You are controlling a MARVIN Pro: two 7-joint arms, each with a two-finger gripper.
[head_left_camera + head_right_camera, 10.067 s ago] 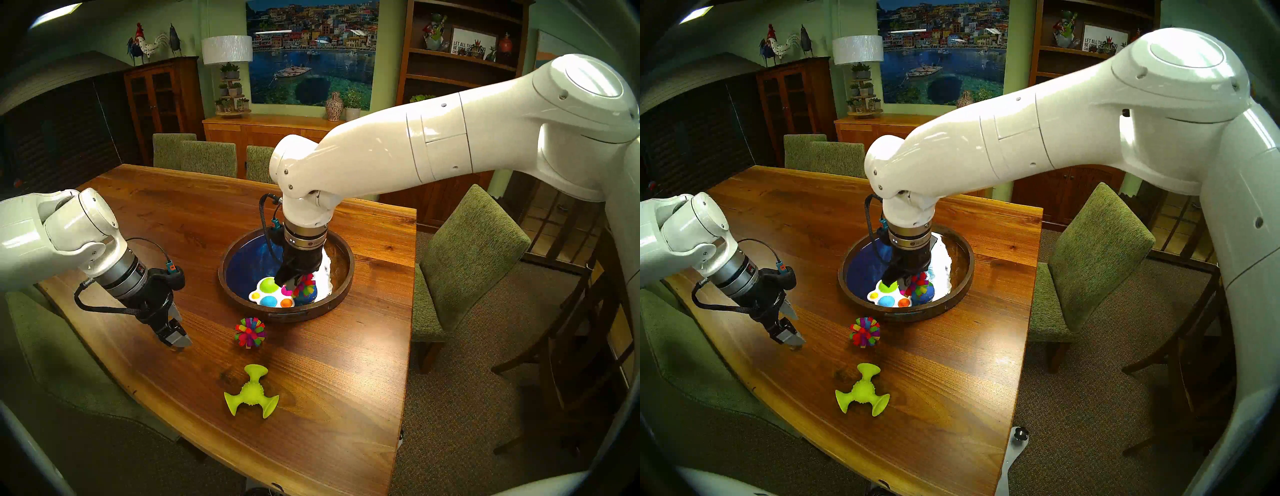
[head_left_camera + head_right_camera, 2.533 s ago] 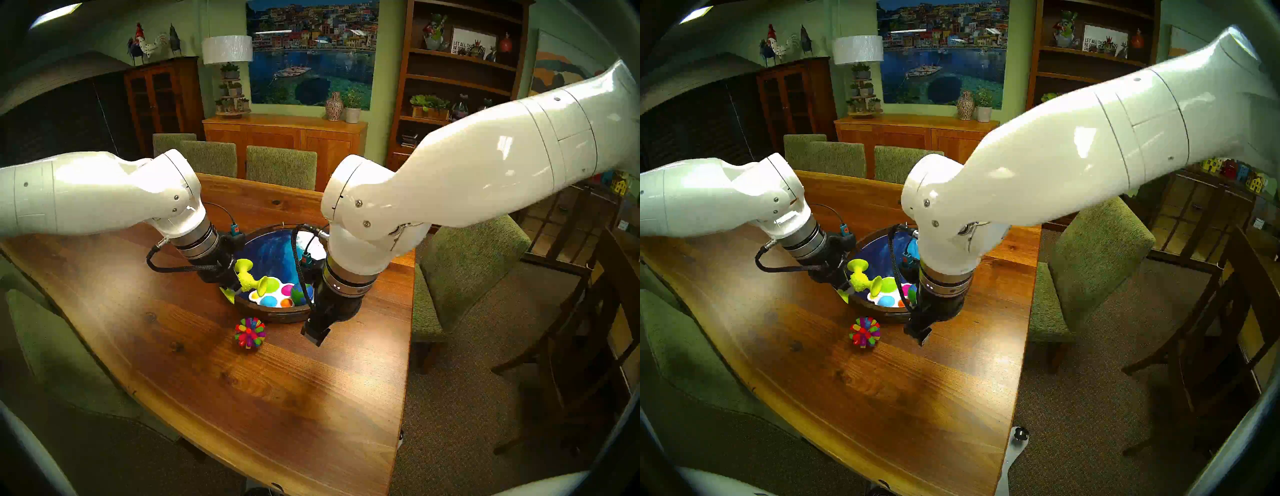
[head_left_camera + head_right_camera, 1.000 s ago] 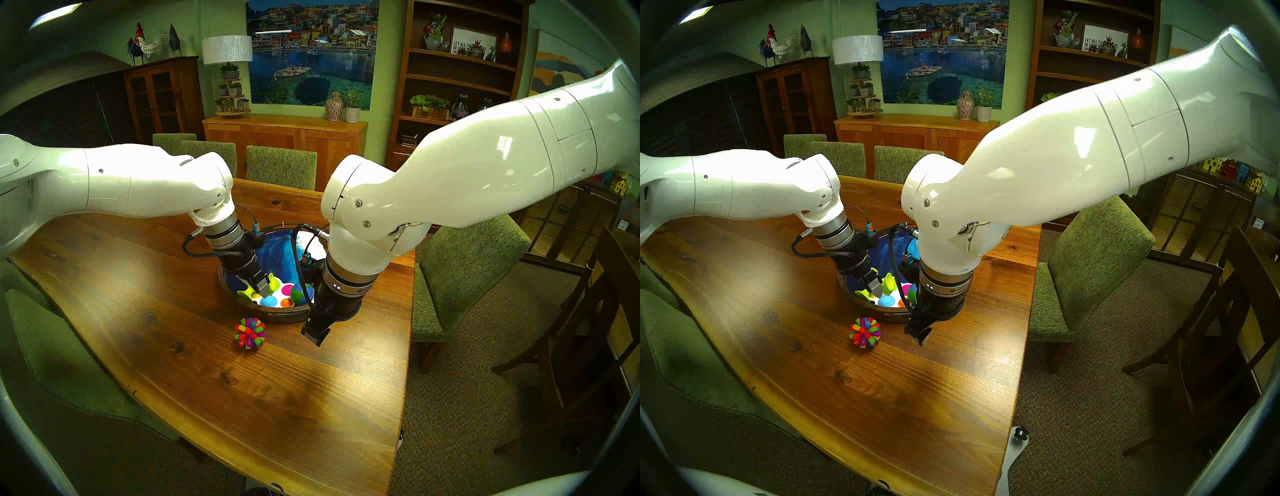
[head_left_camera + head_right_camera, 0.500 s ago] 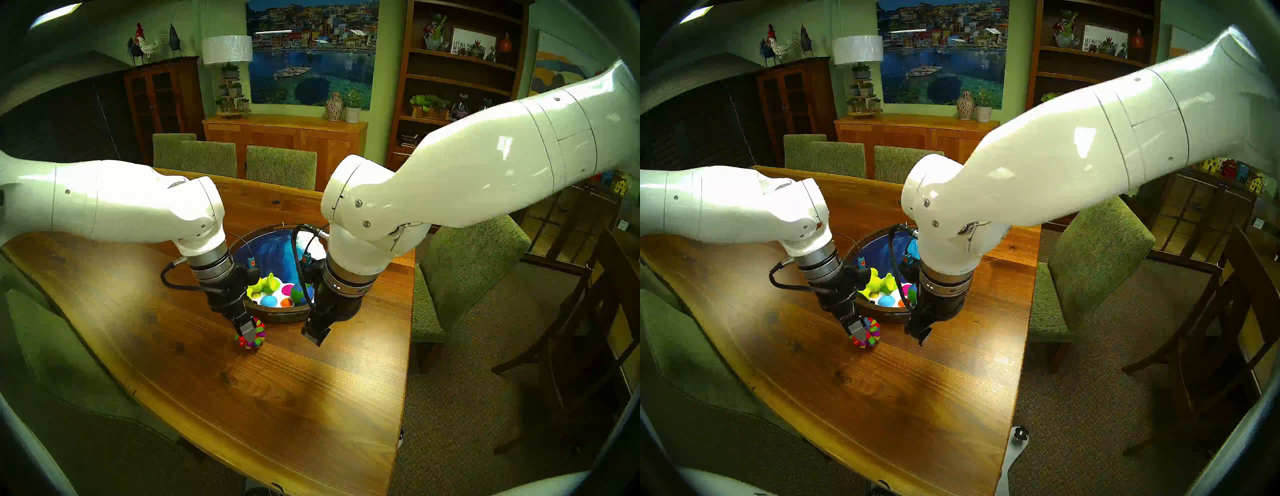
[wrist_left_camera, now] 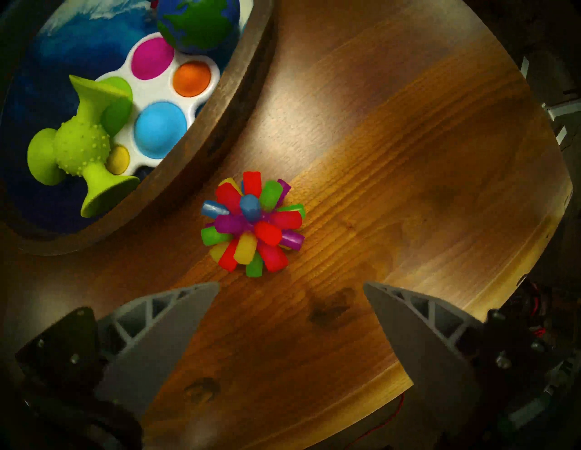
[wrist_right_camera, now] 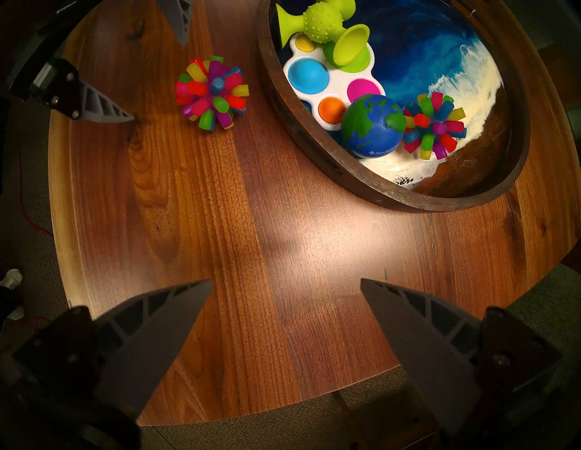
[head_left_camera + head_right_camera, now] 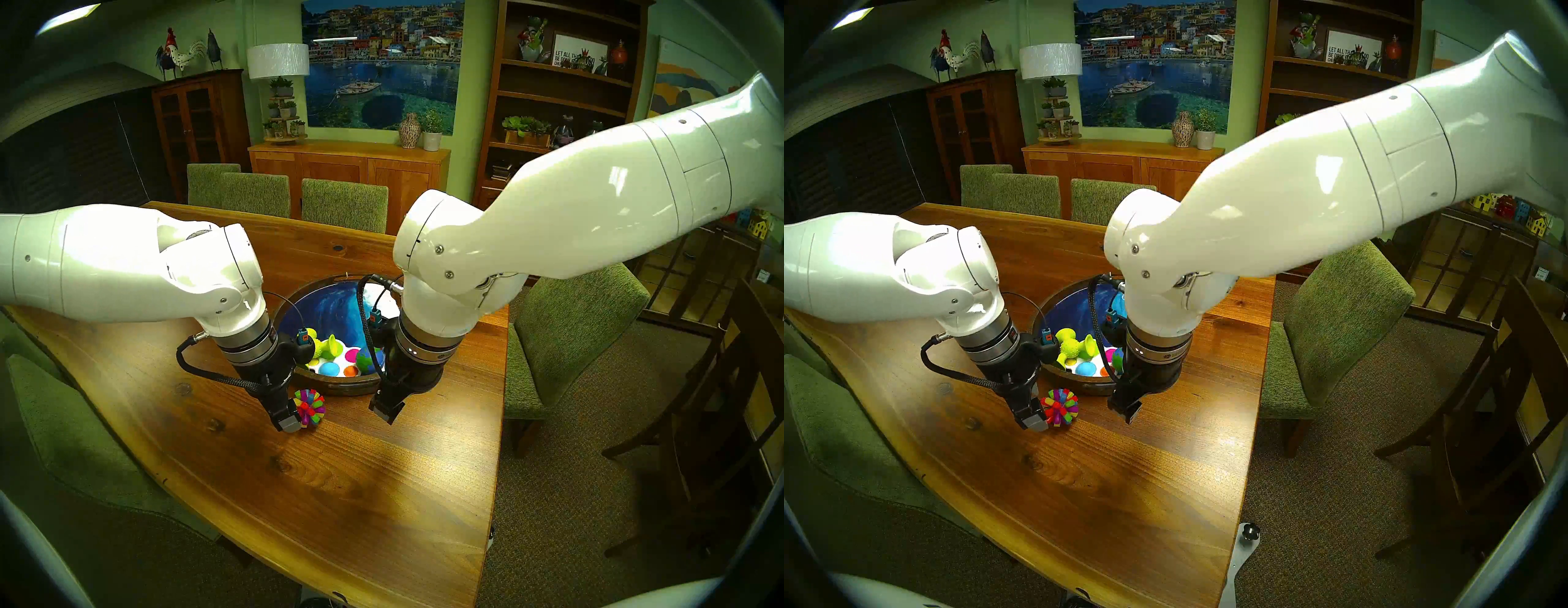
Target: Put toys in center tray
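The multicoloured spiky ball [image 7: 310, 407] will roll to the tray's far rim when I drop it in, because the tray's bottom [image 7: 337, 308] is smooth and open.
A multicoloured spiky ball [image 7: 312, 407] [image 7: 1059, 406] [image 5: 253, 224] [image 6: 210, 94] lies on the wooden table just in front of the round tray's rim [image 7: 339, 388] [image 5: 245, 78] [image 6: 440, 201]. My left gripper [image 7: 292, 418] [image 5: 290, 284] [image 6: 157, 80] is open and low beside the ball, which lies just beyond the fingertips, untouched. In the tray lie the lime suction-cup toy [image 7: 326, 346] [image 5: 81, 141] [image 6: 323, 34], the globe ball [image 7: 369, 361] [image 6: 372, 127] and a second spiky ball [image 6: 434, 125], hidden in the head views. My right gripper [image 7: 386, 409] [image 6: 286, 280] is open and empty above the table.
A white pop-bubble toy [image 7: 335, 365] [image 6: 327, 91] lies in the tray under the lime toy and against the globe. My right gripper hangs over the bare table just off the tray's front right rim. Green chairs [image 7: 568, 322] stand round the table; its near edge [image 7: 382, 586] curves close by.
My left gripper let go of the lime toy in the tray, moved out over the rim and came down open at the spiky ball's left side. The ball has not moved; my right gripper stayed where it was.
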